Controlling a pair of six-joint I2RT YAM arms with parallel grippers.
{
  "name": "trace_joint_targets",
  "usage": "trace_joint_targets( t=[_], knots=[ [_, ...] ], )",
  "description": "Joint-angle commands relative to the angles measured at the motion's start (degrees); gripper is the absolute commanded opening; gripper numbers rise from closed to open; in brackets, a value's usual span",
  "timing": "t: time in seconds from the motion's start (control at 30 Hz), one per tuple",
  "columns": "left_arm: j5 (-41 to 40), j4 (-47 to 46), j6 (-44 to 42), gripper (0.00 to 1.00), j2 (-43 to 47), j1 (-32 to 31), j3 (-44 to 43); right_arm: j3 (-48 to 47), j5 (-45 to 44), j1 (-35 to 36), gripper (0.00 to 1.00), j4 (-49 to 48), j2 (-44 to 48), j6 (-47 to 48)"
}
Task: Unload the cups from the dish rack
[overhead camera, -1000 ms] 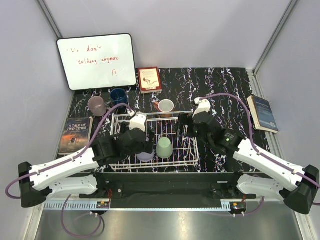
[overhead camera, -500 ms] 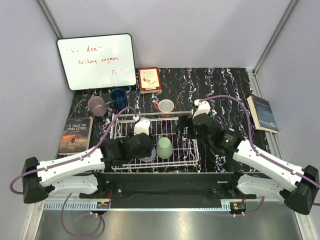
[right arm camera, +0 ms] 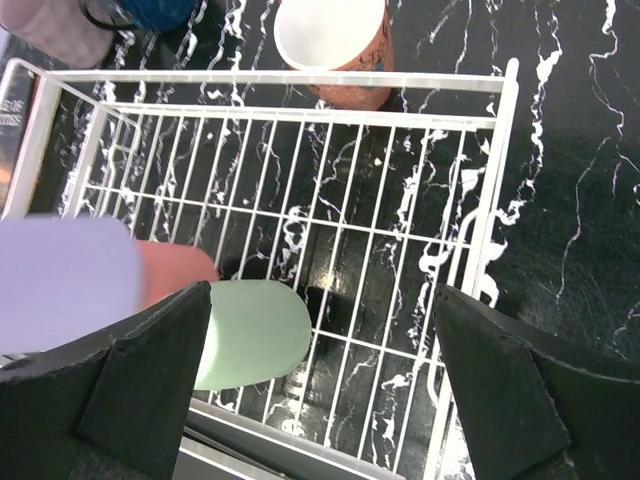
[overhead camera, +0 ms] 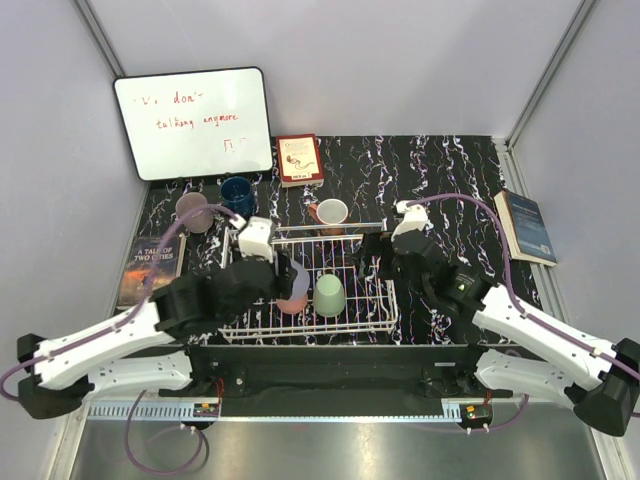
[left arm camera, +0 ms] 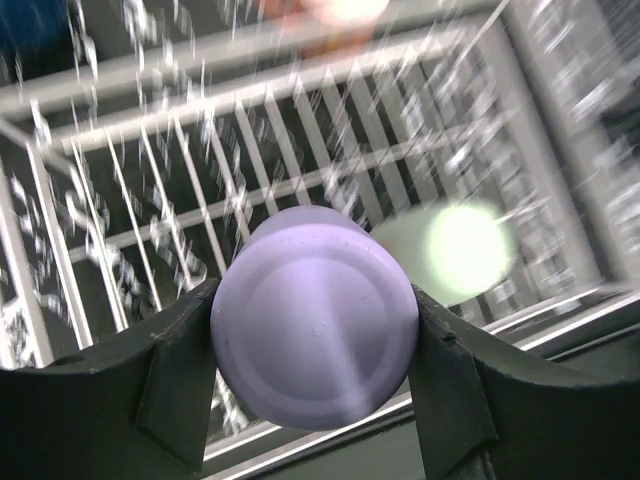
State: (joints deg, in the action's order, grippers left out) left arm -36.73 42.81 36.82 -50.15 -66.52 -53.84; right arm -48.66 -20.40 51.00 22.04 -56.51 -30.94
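The lavender cup is upside down in my left gripper, held by its base (left arm camera: 318, 325), so I should tip it and let my right gripper take hold of the cup's rim (right arm camera: 130, 265).
My left gripper (left arm camera: 315, 330) is shut on an upside-down lavender cup (left arm camera: 314, 315), its base facing the wrist camera. It holds the cup just above the left part of the white wire dish rack (overhead camera: 391, 300). From above, the held cup (overhead camera: 297, 288) shows a pink cup at its open end; whether they are nested I cannot tell. A light green cup (overhead camera: 329, 295) stands upside down in the rack. My right gripper (right arm camera: 320, 295) hangs open over the rack's right half, holding nothing. The terracotta cup (overhead camera: 331, 212), dark blue cup (overhead camera: 238, 192) and mauve cup (overhead camera: 192, 211) stand on the table behind the rack.
A whiteboard (overhead camera: 192, 122) leans at the back left with a red book (overhead camera: 299, 160) beside it. Another book (overhead camera: 150, 270) lies left of the rack and one more (overhead camera: 527, 226) at the right edge. Grey walls close in both sides.
My left gripper closed on the lavender cup and raised it off the rack floor, and the arm drew back to the left. The right arm barely moved.
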Motion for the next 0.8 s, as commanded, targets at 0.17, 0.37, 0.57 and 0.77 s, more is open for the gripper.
trace_joint_targets(
  t=[0.17,0.37,0.57,0.77],
  knots=[
    [7.0,-21.4,-8.4,0.00,7.4,3.7,-4.4,3.7,6.9,0.6,1.00,-15.3,3.7,-2.5],
    [27.0,-37.5,-3.2,0.00,7.3,14.7,0.6,4.6,13.4,0.6,1.00,-21.4,6.6,-3.4],
    [42.5,-54.8,6.2,0.00,4.8,26.6,5.3,11.7,15.5,0.6,0.99,-35.9,14.8,-4.2],
    [49.4,-64.5,12.8,0.00,0.4,32.0,7.3,12.3,19.1,0.6,0.95,-37.8,16.3,-4.0]
  ],
)
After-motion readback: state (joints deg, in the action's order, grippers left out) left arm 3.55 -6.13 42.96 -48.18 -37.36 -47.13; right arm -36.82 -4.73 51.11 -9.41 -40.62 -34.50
